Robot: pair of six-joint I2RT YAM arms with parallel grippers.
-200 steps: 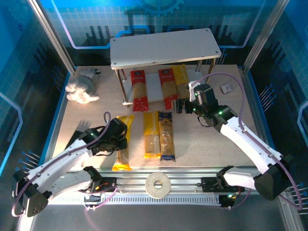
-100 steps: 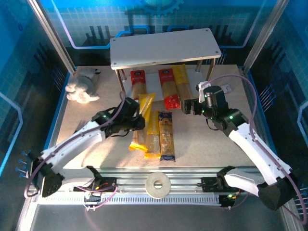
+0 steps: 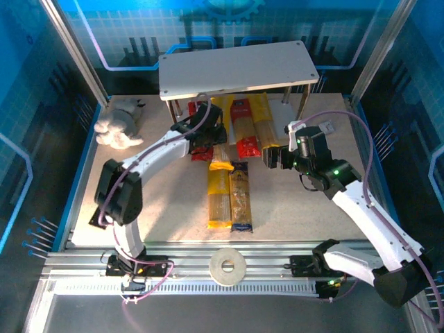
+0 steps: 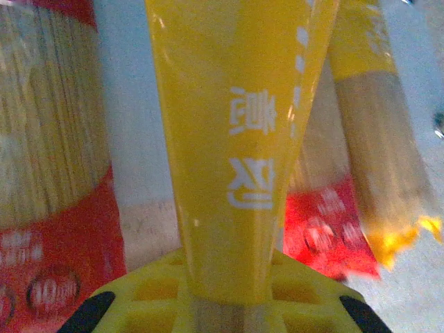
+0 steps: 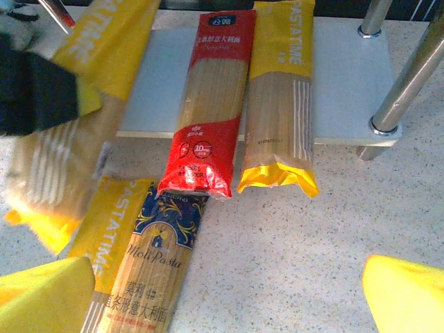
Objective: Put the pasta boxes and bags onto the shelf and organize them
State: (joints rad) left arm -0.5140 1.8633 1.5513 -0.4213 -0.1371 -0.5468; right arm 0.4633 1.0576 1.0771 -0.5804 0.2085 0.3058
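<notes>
The robot's left gripper keeps moving the yellow pasta bag in the left gripper outward until it lies flat, as it lines up with the gap between the red packs.
My left gripper is shut on a yellow pasta bag, reaching to the shelf. The bag hangs lengthwise above the front of the lower board between two red packs, its near end sticking out past the edge. Another yellow pack lies right of them. A yellow pack and a dark blue pack lie side by side on the table. My right gripper hovers open over bare table, right of the dark blue pack.
A tape roll rests on the front rail. A grey plush toy lies at the back left and a small grey item at the back right. Metal shelf legs stand beside the right yellow pack.
My left arm has swung the yellow bag from the table's left front up to the lower board between the red packs. The right gripper has drawn back slightly to the right.
</notes>
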